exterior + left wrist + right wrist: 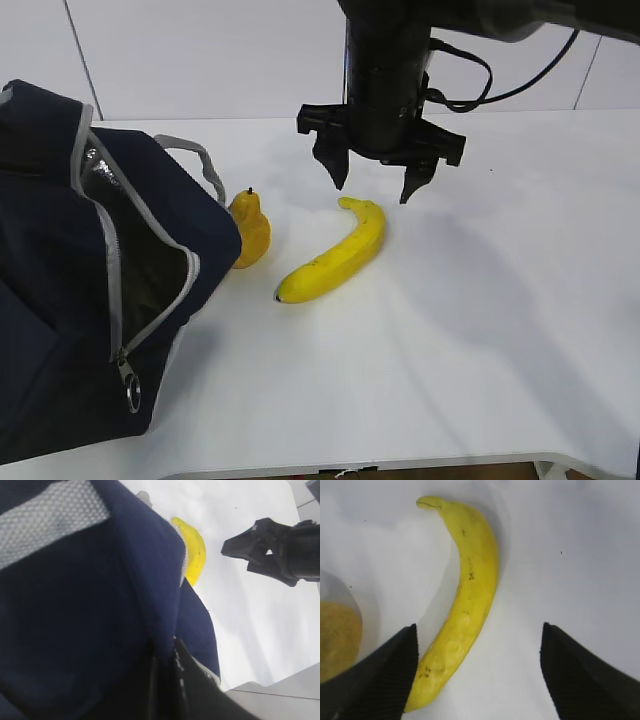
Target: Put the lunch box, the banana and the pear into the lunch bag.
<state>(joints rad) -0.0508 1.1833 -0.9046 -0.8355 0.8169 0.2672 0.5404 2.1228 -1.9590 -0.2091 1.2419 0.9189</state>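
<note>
The banana lies slanted [462, 617] between the fingers. I expect its near end [298, 287] to turn into line with the fingers when I grip and lift the banana.
The navy lunch bag [60, 280] stands at the left with its zipper mouth open and silver lining showing. The pear [250, 230] sits upright right beside the bag. The banana [335, 255] lies on the white table to the right of the pear. My right gripper [373, 190] hangs open and empty just above the banana's far end. In the right wrist view the banana [470, 590] lies between the spread fingers [380, 680], near the left one. My left gripper [165, 680] is shut on the bag's fabric [90, 605]. The lunch box is out of view.
The bag's grey handle [195, 160] lies behind the pear. The white table [480, 330] stretches to the right and front of the banana. The table's front edge [400, 462] runs along the bottom. A white wall stands behind.
</note>
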